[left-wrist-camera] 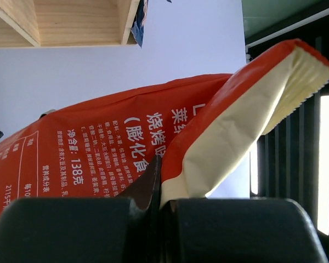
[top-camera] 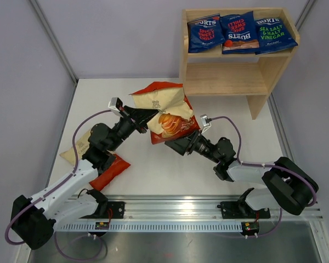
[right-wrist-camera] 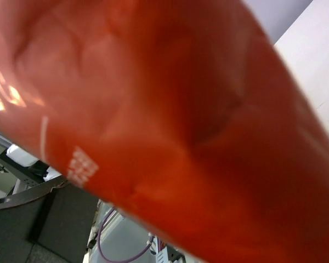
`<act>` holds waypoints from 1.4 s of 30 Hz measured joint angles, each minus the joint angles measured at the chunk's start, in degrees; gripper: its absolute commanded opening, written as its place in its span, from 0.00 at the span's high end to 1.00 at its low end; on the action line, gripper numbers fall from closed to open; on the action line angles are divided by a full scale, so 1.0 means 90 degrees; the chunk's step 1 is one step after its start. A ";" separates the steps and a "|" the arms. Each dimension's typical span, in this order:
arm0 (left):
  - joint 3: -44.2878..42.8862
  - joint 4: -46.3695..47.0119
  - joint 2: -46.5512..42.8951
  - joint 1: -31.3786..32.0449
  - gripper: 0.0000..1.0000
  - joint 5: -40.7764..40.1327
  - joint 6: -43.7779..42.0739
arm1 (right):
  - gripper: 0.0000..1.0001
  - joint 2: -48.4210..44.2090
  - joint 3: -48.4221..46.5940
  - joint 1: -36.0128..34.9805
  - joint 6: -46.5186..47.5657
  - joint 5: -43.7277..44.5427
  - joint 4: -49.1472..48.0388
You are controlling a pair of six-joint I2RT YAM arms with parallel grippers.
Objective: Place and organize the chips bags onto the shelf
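Observation:
I see creases running across the bulging red film (right-wrist-camera: pixel 189 134), so the chips bag (top-camera: pixel 170 112) will pinch into a fold at its edge but stay puffed up when I carry it.
My left gripper (top-camera: pixel 151 114) is shut on the left side edge of a cream-topped, red-orange chips bag (top-camera: pixel 167 109) and holds it above the table's middle. In the left wrist view the jaws (left-wrist-camera: pixel 162 183) pinch the bag near its side, and its crimped seam (left-wrist-camera: pixel 219 137) sticks out free at the upper right. My right gripper (top-camera: pixel 173 143) is at the bag's lower edge. One dark finger shows at the lower left of the right wrist view, where the red-orange bag (right-wrist-camera: pixel 153 109) fills most of the frame. Three dark blue Burts bags (top-camera: pixel 239 33) lie on the top tier of the wooden shelf (top-camera: pixel 225 79). A second cream and red-orange bag (top-camera: pixel 109 171) lies flat under my left arm.
The shelf stands at the table's far right; its lower tier (top-camera: pixel 222 82) holds nothing visible. The shelf's underside also shows in the left wrist view (left-wrist-camera: pixel 71 22). A metal rail (top-camera: pixel 170 211) runs along the near edge. Grey walls close in the left and back.

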State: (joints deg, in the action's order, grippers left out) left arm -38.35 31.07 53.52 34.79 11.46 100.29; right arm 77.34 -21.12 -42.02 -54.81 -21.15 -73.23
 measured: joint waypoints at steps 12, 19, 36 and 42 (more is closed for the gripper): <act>0.0070 0.0359 0.0126 0.0194 1.00 -0.0287 0.0299 | 0.14 -0.0488 -0.0017 -0.0015 0.0491 0.0641 0.0002; 0.0289 0.0537 0.0083 0.0194 1.00 -0.0486 0.0600 | 0.17 -0.1180 -0.0066 -0.0017 0.0495 0.0811 0.0129; 0.0493 -0.0296 0.0211 0.0019 1.00 -0.0804 0.0755 | 0.27 -0.3298 -0.0583 -0.0017 0.0155 0.0984 0.2203; 0.0493 -0.0464 0.0245 -0.0010 1.00 -0.0865 0.0529 | 0.22 -0.3373 -0.0867 -0.0029 0.0068 0.1294 0.3252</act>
State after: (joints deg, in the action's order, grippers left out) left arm -33.91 26.89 55.72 34.70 3.68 105.06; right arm 46.98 -28.93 -42.28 -54.19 -9.50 -43.97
